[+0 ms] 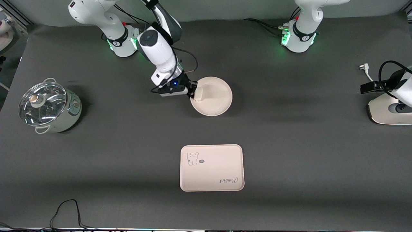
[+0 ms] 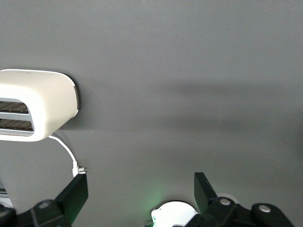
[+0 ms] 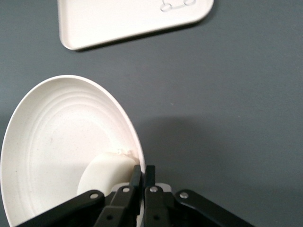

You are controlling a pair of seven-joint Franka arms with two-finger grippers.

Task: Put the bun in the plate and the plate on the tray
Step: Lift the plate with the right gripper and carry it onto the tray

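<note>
I keep carrying the plate with my right gripper until it sits on the tray, because the bun is inside the plate and the tray is empty.
The round cream plate is held up above mid-table, farther from the front camera than the printed rectangular tray. The small off-white bun lies inside the plate at the rim on the right arm's side. My right gripper is shut on that rim, right beside the bun. In the right wrist view the fingers pinch the plate edge, with the bun against the inner finger and the tray ahead. My left gripper waits open and empty by the toaster; in its own view the left gripper shows bare mat and a white robot base between its fingers.
A white toaster with its cord and plug stands at the left arm's end of the table. A glass-lidded pot stands at the right arm's end. A black cable loops near the front edge.
</note>
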